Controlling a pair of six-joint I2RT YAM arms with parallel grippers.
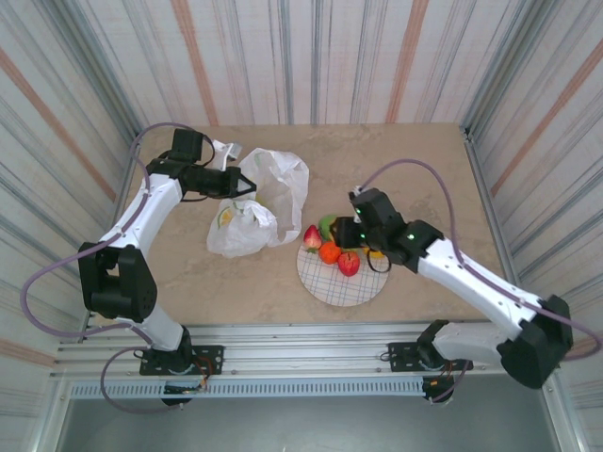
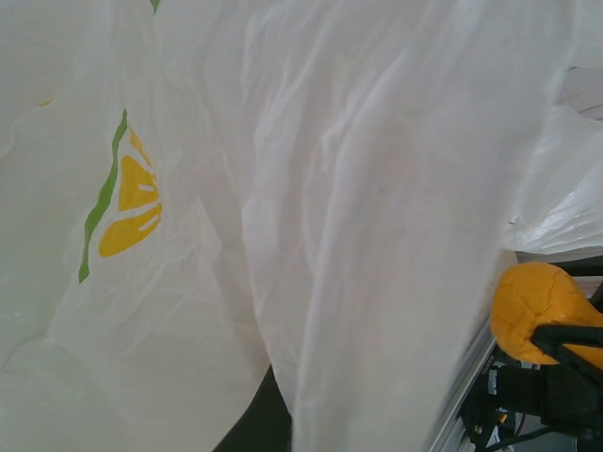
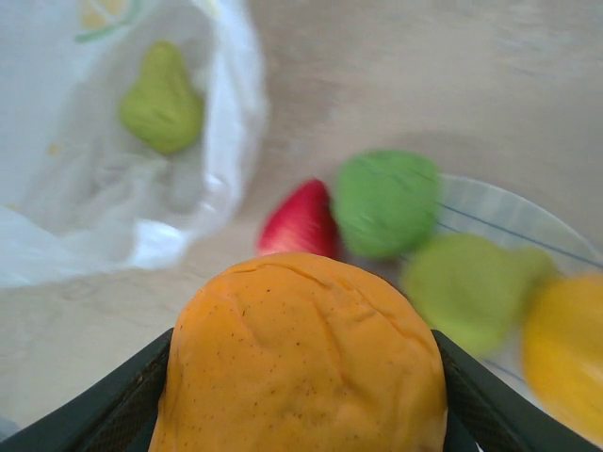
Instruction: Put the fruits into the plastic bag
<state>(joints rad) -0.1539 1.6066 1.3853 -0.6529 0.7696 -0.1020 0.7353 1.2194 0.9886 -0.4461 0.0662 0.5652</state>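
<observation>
My right gripper is holding the fruit facing the plastic bag's opening [image 1: 282, 203], which is wide, so it should keep going into the bag and let the fruit go beside the green pear inside [image 3: 162, 100].
My right gripper [image 3: 303, 381] is shut on an orange-coloured fruit [image 3: 301, 348], held high above the back part of the plate [image 1: 325, 282]. From above, the gripper [image 1: 340, 236] and the orange [image 1: 330, 251] sit by the other fruits: a strawberry [image 1: 312, 236], a green apple [image 1: 327, 224] and a red apple [image 1: 350, 263]. The right wrist view also has a green pear [image 3: 471, 287] and a yellow-orange fruit [image 3: 565, 353] on the plate. The plastic bag [image 1: 259, 207] lies left of the plate with a green pear [image 3: 162, 99] inside. My left gripper [image 1: 245, 185] is shut on the bag's upper edge, holding it up.
The round white grid-lined plate sits near the table's front edge [image 1: 330, 320]. Striped walls [image 1: 528, 113] close in the table on three sides. Bare tabletop [image 1: 415, 160] lies behind and to the right of the plate.
</observation>
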